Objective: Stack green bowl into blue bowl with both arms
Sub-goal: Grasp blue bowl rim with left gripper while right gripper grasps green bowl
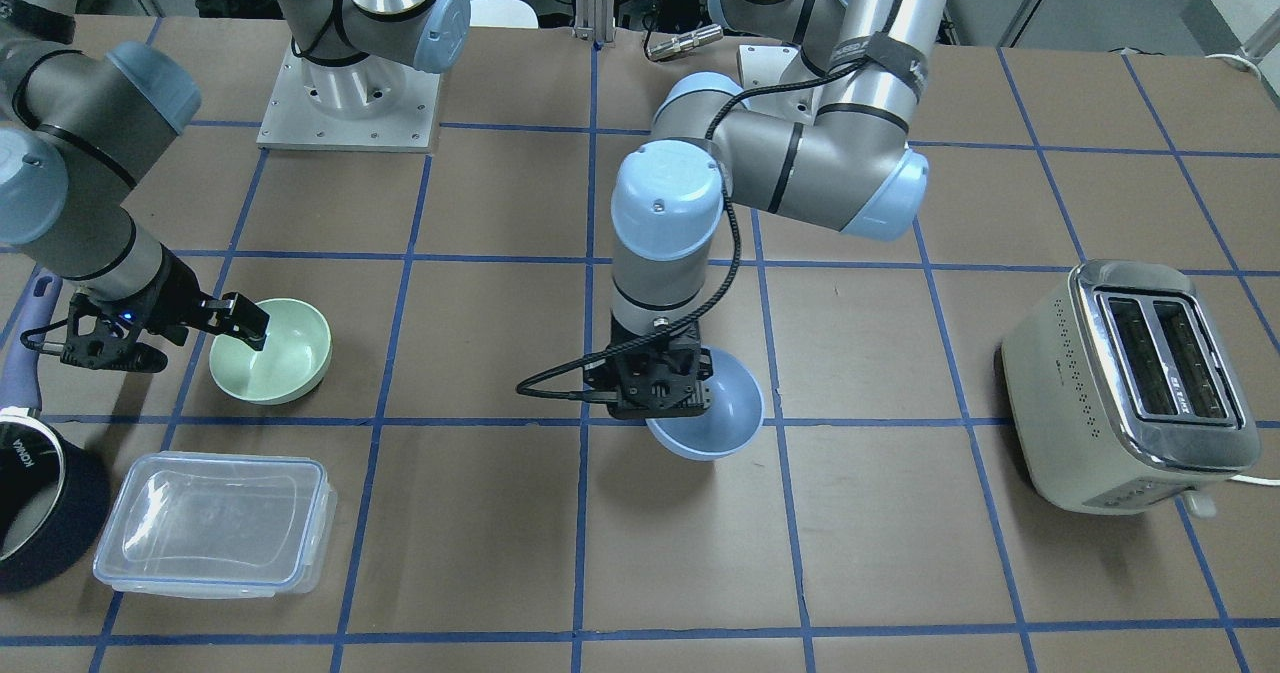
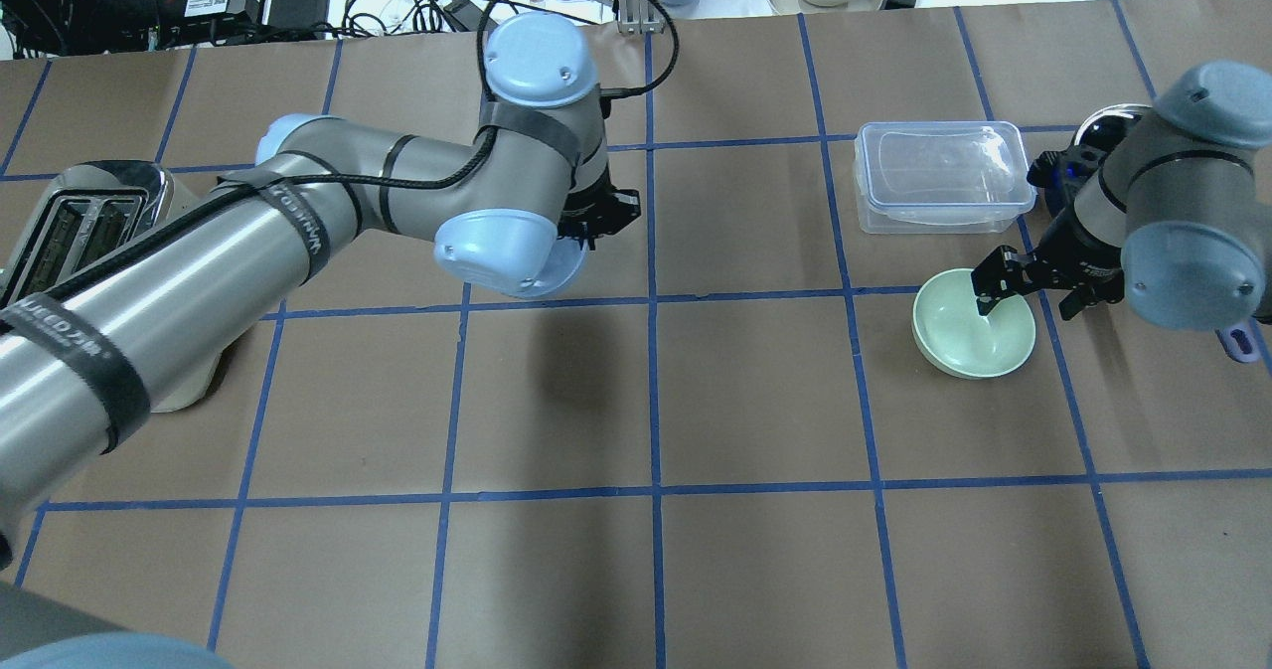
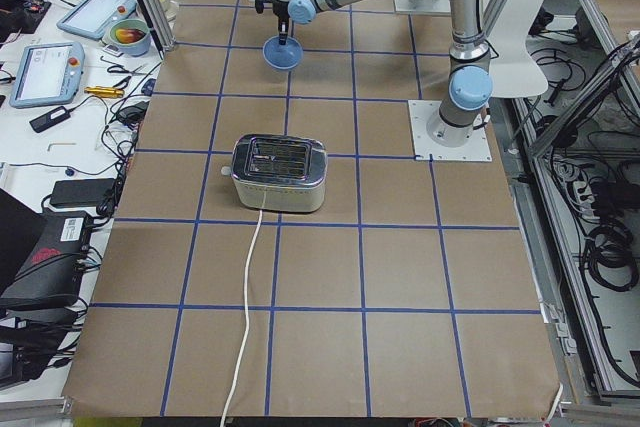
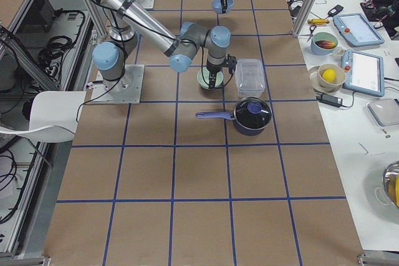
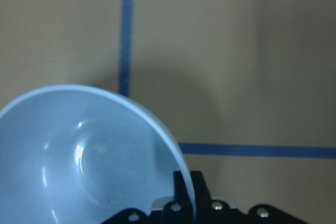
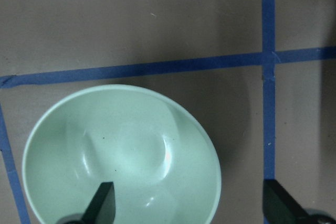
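Note:
My left gripper should lower the blue bowl, which hangs tilted (image 1: 720, 414) above the table, set it down flat (image 1: 579, 428) and move away before my right gripper brings the green bowl.
The blue bowl (image 1: 712, 423) hangs tilted just above the table's middle, held by its rim. My left gripper (image 1: 657, 400) is shut on that rim, which passes between its fingers in the left wrist view (image 5: 181, 179). The green bowl (image 1: 283, 358) sits on the table on my right side. My right gripper (image 1: 205, 343) is open and straddles its rim. One finger (image 6: 101, 203) is inside the bowl (image 6: 126, 150) and the other finger (image 6: 278, 203) is outside it. The overhead view shows the same at the green bowl (image 2: 969, 343).
A clear lidded container (image 1: 215, 523) lies beside the green bowl, away from my base. A dark navy saucepan (image 1: 40, 513) with a purple handle stands next to it, well in from the table's edge. A cream toaster (image 1: 1130, 383) stands on my left side.

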Robot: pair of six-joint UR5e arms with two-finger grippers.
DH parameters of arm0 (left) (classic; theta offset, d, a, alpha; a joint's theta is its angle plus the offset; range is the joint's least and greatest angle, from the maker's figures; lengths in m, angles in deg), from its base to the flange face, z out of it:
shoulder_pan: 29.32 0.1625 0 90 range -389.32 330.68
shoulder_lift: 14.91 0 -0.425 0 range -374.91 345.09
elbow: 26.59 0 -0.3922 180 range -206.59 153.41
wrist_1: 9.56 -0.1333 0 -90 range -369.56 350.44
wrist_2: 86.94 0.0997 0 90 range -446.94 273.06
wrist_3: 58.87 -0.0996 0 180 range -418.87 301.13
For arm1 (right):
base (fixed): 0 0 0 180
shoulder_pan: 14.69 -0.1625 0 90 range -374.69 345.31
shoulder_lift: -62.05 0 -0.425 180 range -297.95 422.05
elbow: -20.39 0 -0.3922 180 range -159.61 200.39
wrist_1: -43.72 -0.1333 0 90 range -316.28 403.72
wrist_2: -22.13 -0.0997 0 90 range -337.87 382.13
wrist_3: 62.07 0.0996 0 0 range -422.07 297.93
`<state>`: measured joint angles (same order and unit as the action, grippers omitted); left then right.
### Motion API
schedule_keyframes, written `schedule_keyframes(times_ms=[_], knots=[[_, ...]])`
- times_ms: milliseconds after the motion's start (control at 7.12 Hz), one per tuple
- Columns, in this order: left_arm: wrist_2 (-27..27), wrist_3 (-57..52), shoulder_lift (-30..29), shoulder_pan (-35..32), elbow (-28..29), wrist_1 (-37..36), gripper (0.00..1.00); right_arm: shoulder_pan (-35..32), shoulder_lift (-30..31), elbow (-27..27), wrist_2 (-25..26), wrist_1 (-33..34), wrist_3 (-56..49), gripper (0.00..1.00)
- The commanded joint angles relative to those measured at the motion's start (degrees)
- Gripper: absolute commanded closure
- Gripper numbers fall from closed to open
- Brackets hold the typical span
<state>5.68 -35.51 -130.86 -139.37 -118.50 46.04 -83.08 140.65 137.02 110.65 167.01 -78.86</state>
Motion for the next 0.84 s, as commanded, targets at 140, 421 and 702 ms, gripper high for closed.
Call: schedule_keyframes(times_ms=[140,421,702], knots=[[0.1,9.0,-6.7,-8.2,6.1,-0.1,1.00,0.5,-4.0,0.3,0.2,0.7,-0.4,0.07],[0.1,8.3,-8.1,-8.4,5.6,-0.1,1.00,0.8,-4.2,0.4,0.3,-0.5,-0.5,0.77],[0.5,7.5,-8.2,-8.3,5.1,-0.1,0.91,0.8,-4.1,0.2,0.3,-2.7,-0.6,1.00]])
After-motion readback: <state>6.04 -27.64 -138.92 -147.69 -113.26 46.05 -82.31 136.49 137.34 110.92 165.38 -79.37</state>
